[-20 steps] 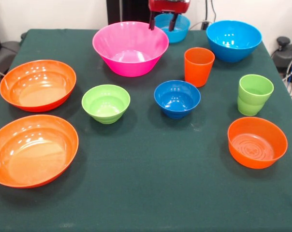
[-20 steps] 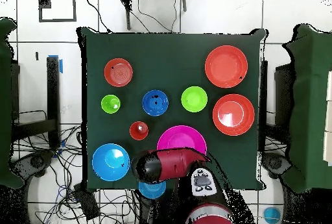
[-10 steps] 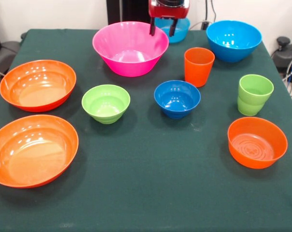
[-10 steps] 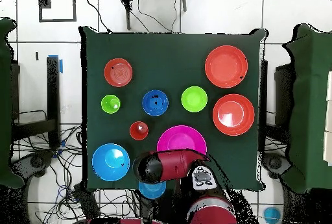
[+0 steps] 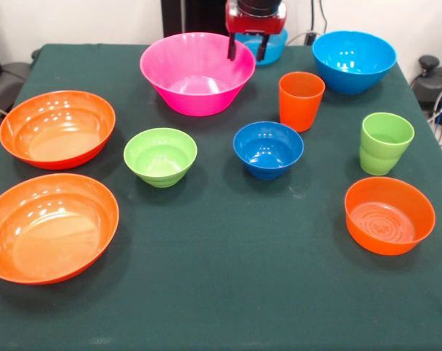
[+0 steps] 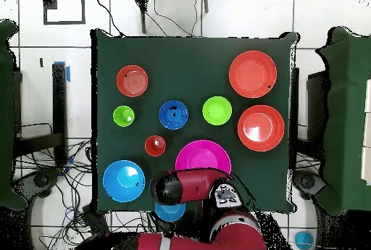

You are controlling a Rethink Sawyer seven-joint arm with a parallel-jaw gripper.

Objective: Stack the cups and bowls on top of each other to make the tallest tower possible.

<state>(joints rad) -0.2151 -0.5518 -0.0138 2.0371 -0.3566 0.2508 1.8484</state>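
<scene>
My gripper has its fingers on both sides of the big pink bowl's rim (image 5: 197, 74) off to the side (image 5: 240, 48). The big pink bowl will therefore hang at a tilt with its opposite edge low when I lift it.
My gripper (image 5: 246, 53) hangs open and empty at the far right rim of the big pink bowl (image 5: 197, 73), one finger inside it and one outside. Behind the gripper sits a small sky blue bowl (image 5: 274, 45), with a larger one (image 5: 353, 60) to the right. The orange cup (image 5: 301, 100) and lime green cup (image 5: 386, 142) stand upright on the right. Mid-table are the dark blue bowl (image 5: 268, 149) and lime green bowl (image 5: 160, 156). Two wide orange bowls (image 5: 57, 128) (image 5: 49, 225) lie on the left and a smaller one (image 5: 389, 214) on the right. No tower shows; each piece stands alone.
The dark green table (image 5: 228, 292) carries all the pieces. In the overhead view the red arm (image 6: 196, 187) covers the pink bowl's (image 6: 203, 154) near edge and part of the small sky blue bowl (image 6: 170, 211). Cables lie beside the table.
The gripper has come down a little toward the pink bowl's rim, still open. No cup or bowl has moved.
</scene>
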